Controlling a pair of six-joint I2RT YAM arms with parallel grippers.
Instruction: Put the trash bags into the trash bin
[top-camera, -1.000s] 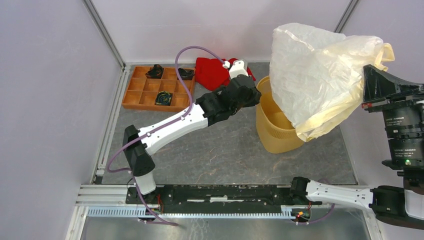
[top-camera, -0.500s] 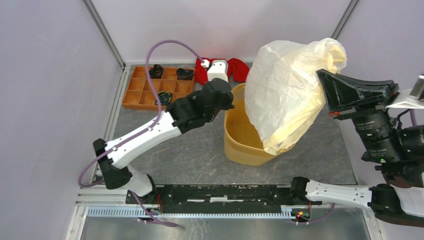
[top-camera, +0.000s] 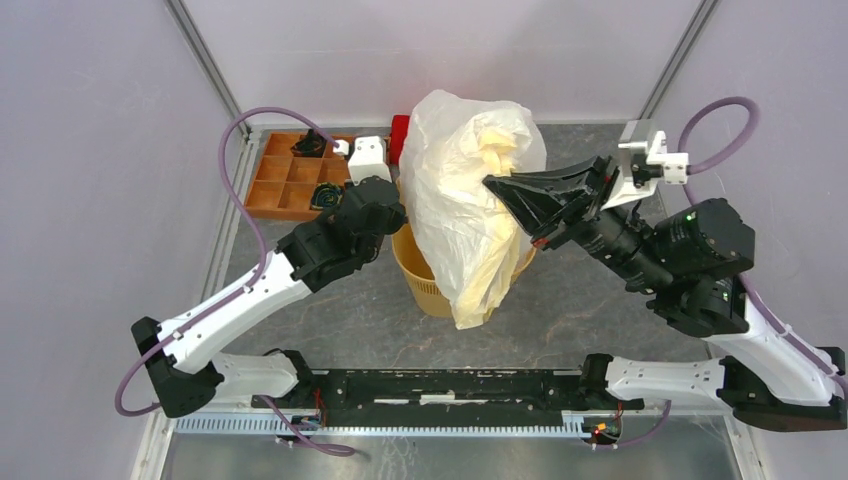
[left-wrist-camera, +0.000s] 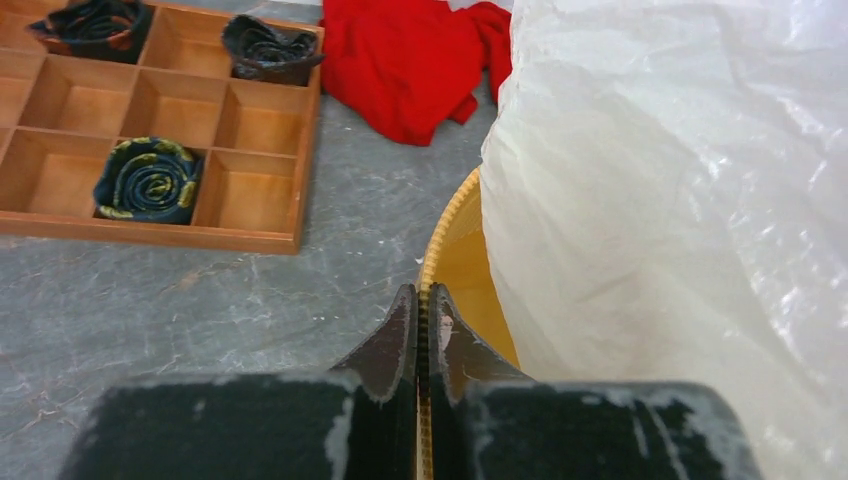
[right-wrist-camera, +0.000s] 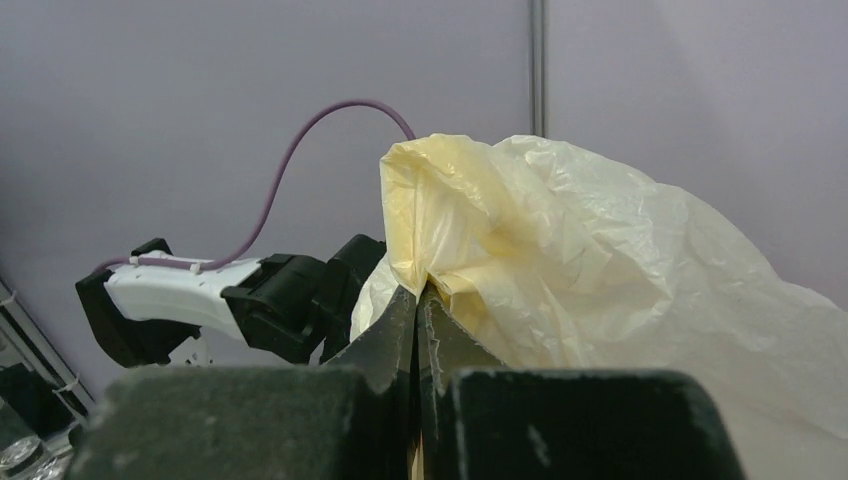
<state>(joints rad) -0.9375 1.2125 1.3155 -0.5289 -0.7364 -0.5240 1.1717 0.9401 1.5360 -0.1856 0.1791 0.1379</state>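
I should pull the top aside with my right gripper while my left gripper pushes the bag inside (top-camera: 411, 251), because the trash bag's lower end (top-camera: 474, 304) hangs past the bin's near rim.
The trash bag (top-camera: 460, 200) is a big, wrinkly cream-white sheet hanging from my right gripper (top-camera: 490, 183), which is shut on a bunched yellowish fold near its top (right-wrist-camera: 421, 290). The bag (right-wrist-camera: 600, 260) drapes down over the yellow trash bin (top-camera: 415, 268) and hides most of its opening; the lower end hangs past the bin's near rim. My left gripper (left-wrist-camera: 420, 292) is shut on the bin's left rim (left-wrist-camera: 450, 250), with the ribbed yellow edge pinched between its fingers. In the left wrist view the bag (left-wrist-camera: 680, 200) fills the right side.
A brown wooden compartment tray (top-camera: 285, 180) lies at the back left with dark rolled items (left-wrist-camera: 148, 180) in some cells. A red cloth (left-wrist-camera: 410, 60) lies behind the bin. Metal frame posts and walls close in the table's sides.
The left gripper closed on the bin's rim and the bin slid left across the table. The right arm swung left with the bag, which now hangs over the bin.
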